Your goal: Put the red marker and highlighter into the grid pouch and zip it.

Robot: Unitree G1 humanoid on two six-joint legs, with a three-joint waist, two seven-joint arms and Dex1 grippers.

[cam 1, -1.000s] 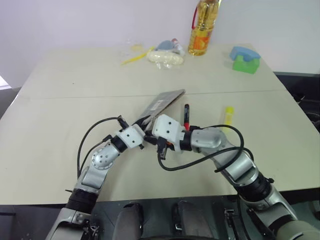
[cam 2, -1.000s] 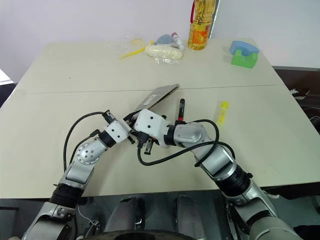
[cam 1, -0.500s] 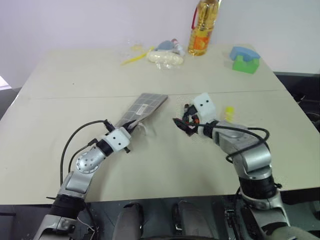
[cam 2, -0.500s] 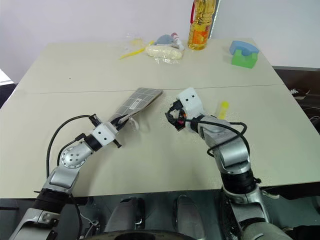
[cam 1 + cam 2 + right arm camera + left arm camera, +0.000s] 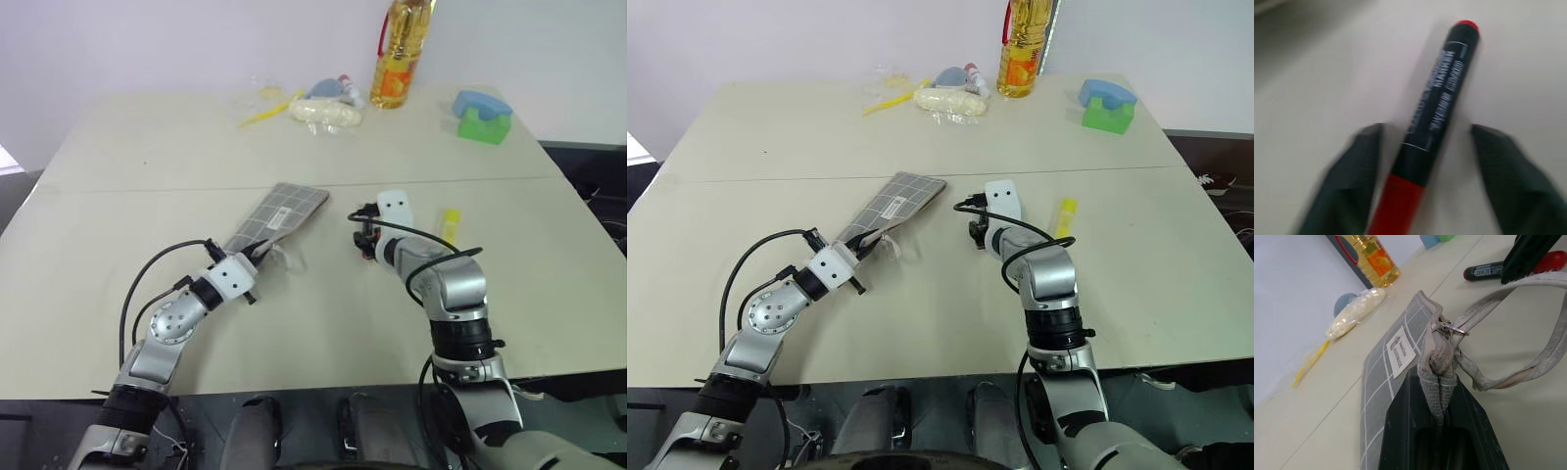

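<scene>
I expect the grid pouch point(image 5: 278, 213) will gape unzipped when I push the red marker in, as the grey strap hangs at the held end.
The grid pouch point(image 5: 282, 211) lies aslant at mid-table, far end on the surface, label up, its grey strap point(image 5: 1508, 333) looping off the zipper ring. My left gripper point(image 5: 252, 264) is shut on the pouch's near end, lifting it slightly. The red marker point(image 5: 1436, 98) lies flat on the table to the pouch's right. My right gripper point(image 5: 1425, 142) points down over it, open, one finger on each side of the barrel with a gap to both. The highlighter point(image 5: 450, 221) lies further right, apart from both grippers.
At the table's far edge stand an oil bottle point(image 5: 400, 54), a clear bag of soft items point(image 5: 323, 110) with a thin yellow stick point(image 5: 259, 117), and a green and blue block point(image 5: 481, 117). A seam point(image 5: 147, 188) crosses the table behind the pouch.
My right gripper left the pouch beside the left gripper, swung right and forward, tipped down and now straddles the marker. The left gripper drew the pouch slightly left and lower.
</scene>
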